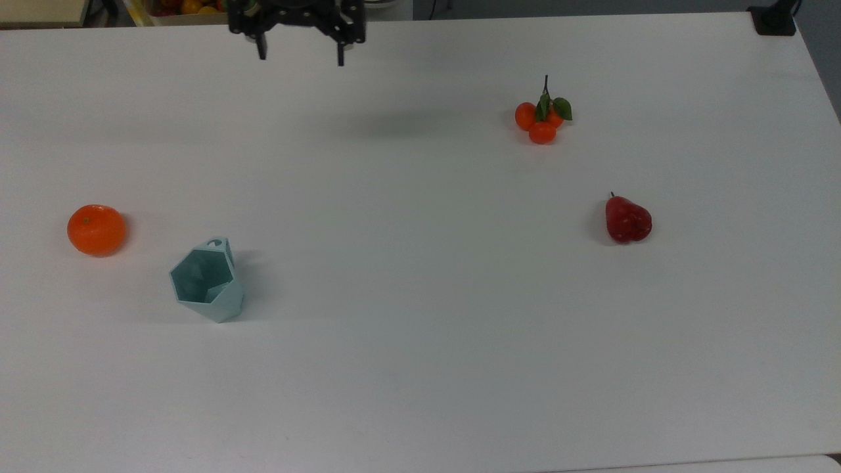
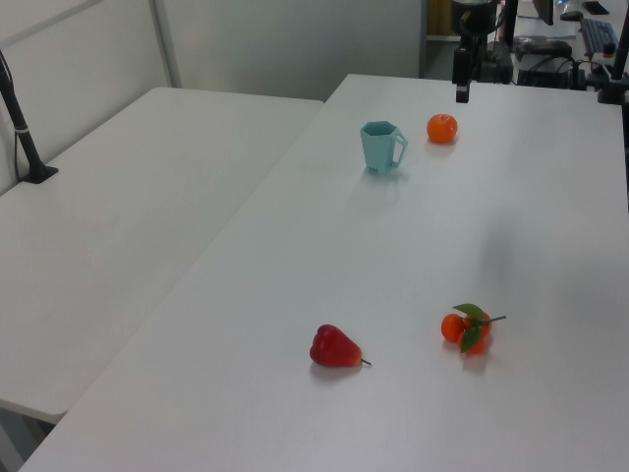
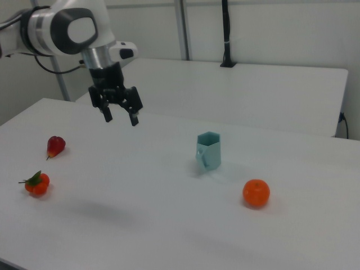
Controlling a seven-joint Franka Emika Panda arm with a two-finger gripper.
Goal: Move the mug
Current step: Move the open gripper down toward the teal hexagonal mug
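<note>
The mug (image 2: 379,148) will tilt its rim a little away from the robot's gripper when it is lifted, because the small looped handle (image 2: 401,149) sticks out sideways.
The pale teal faceted mug (image 1: 206,281) stands upright on the white table (image 1: 420,341) at the top view's lower left, its small handle toward the far edge. The same mug (image 2: 381,147) shows in the left view and again the mug (image 3: 208,150) in the right view. My gripper (image 1: 301,57) hangs high over the table's far edge, open and holding nothing. In the right view the gripper (image 3: 120,117) is well above the table, left of the mug. In the left view the gripper (image 2: 461,90) appears near the top.
An orange (image 1: 96,229) lies left of the mug in the top view. A cluster of small tangerines with leaves (image 1: 542,118) and a red pear (image 1: 627,220) lie on the top view's right half. A bin of fruit (image 1: 190,8) stands beyond the far edge.
</note>
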